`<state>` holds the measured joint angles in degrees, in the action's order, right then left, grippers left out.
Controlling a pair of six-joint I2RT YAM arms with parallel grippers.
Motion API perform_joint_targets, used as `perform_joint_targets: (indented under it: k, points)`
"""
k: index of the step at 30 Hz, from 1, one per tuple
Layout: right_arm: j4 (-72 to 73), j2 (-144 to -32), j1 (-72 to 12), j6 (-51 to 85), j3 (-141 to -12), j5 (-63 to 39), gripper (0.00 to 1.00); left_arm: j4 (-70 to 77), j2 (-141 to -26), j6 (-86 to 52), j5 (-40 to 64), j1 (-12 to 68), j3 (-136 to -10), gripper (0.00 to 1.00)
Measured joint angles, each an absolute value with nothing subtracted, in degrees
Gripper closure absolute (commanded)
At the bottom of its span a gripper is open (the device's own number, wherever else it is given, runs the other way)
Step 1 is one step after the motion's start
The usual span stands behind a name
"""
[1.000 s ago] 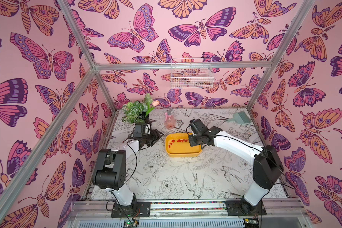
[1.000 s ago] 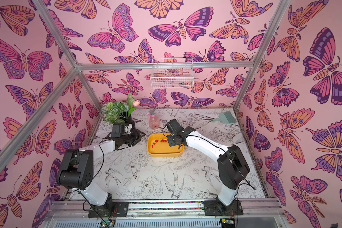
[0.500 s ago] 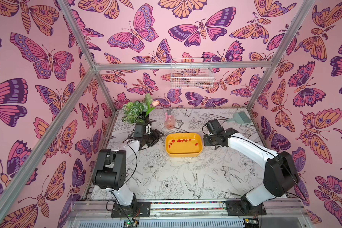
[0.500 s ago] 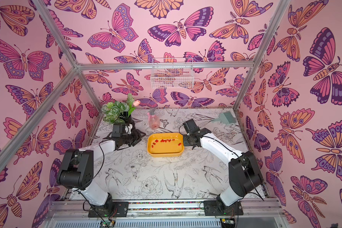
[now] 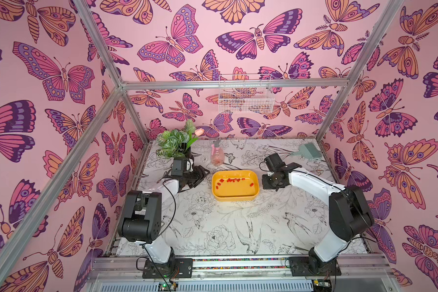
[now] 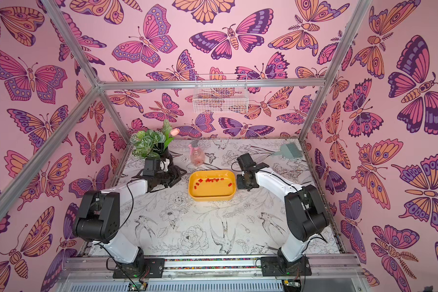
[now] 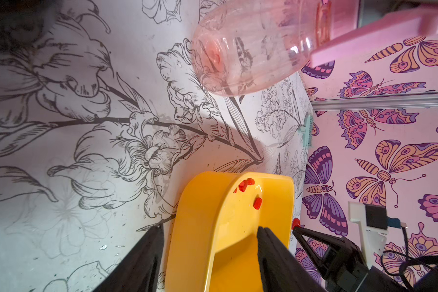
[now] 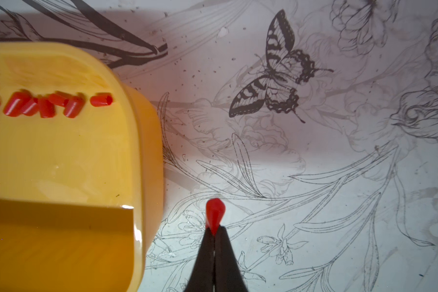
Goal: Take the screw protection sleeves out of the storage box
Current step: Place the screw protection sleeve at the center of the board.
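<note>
The sleeve in the robot's right gripper (image 8: pixel 215 211) hangs clear of the storage box, so the robot should keep lowering it until it touches the empty table (image 8: pixel 228 188) beside the box.
The yellow storage box (image 5: pixel 234 198) sits mid-table, with several red screw protection sleeves (image 5: pixel 232 180) along its far side and one more sleeve (image 5: pixel 251 184) near its right end. My right gripper (image 8: pixel 215 231) is shut on one red sleeve (image 8: pixel 215 212), which sticks out past the tips. It hangs low over the table just right of the box (image 8: pixel 147 156). My left gripper (image 7: pixel 210 230) is open at the box's left end (image 7: pixel 195 242), with both fingers outside the wall. I cannot tell whether it touches the box.
A potted plant (image 5: pixel 173 141) stands behind the left gripper. A pink spray bottle (image 5: pixel 217 155) is just behind the box, and a teal brush (image 5: pixel 307 150) lies at the back right. A white wire basket (image 5: pixel 245 97) hangs on the back wall.
My right gripper has come out of the box and moved to the right, stopping beside the box's right end with a sleeve in its tips. The left arm has not moved.
</note>
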<state>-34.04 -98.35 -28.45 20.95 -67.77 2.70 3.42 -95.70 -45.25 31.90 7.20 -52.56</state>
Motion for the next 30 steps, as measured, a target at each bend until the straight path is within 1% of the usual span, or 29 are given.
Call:
perform_joint_targets:
  k: [17, 24, 27, 30]
  points:
    - [-37.78, -109.10, -26.22, 20.95, -73.89, -2.48, 1.00, 3.38, -95.68, -43.97, 31.46, 8.97, -52.56, 0.36]
    - [-39.11, -110.91, -25.93, 20.95, -74.76, -3.07, 0.99, 3.38, -95.68, -43.94, 31.46, 8.97, -52.56, 0.36]
    - [-39.53, -110.93, -25.80, 20.95, -74.91, -3.07, 0.98, 3.36, -95.68, -43.94, 31.46, 8.97, -52.56, 0.36]
    - [-39.97, -110.93, -25.74, 20.95, -74.94, -3.07, 0.95, 3.36, -95.68, -43.94, 31.46, 8.97, -52.56, 0.36]
